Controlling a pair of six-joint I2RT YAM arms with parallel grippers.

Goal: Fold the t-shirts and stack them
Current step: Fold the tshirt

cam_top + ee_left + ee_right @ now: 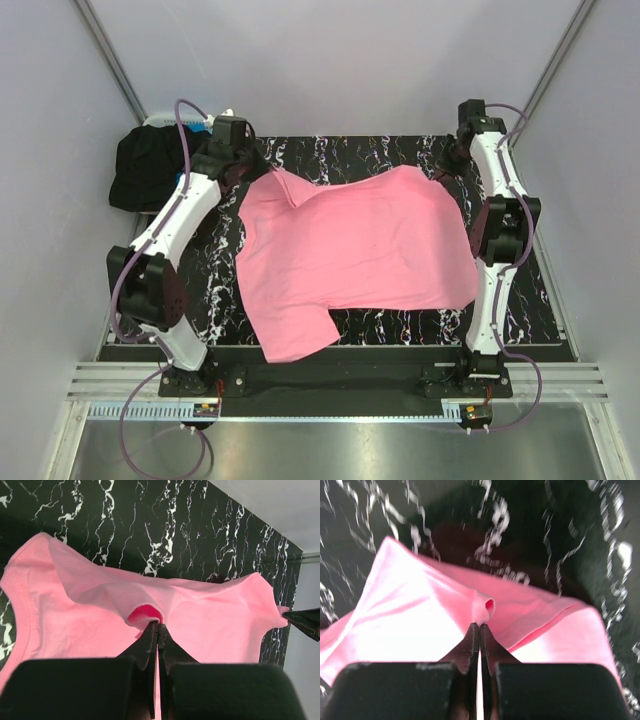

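Both grippers are holding the pink t-shirt's far edge in line. I should keep pulling its corner over the spread body with my right gripper until it lies flat, then let go.
The bright pink t-shirt is spread across the black marbled table, one sleeve hanging over the near edge. My left gripper is shut on a pinch of the pink shirt at its far left edge. My right gripper is shut on a pinch of the pink shirt at its far right corner. The black t-shirt lies bunched at the far left, off the table. A bit of the blue t-shirt shows behind it.
A white basket rim peeks out behind the black shirt. White walls stand on both sides. A metal rail runs along the near edge by the arm bases.
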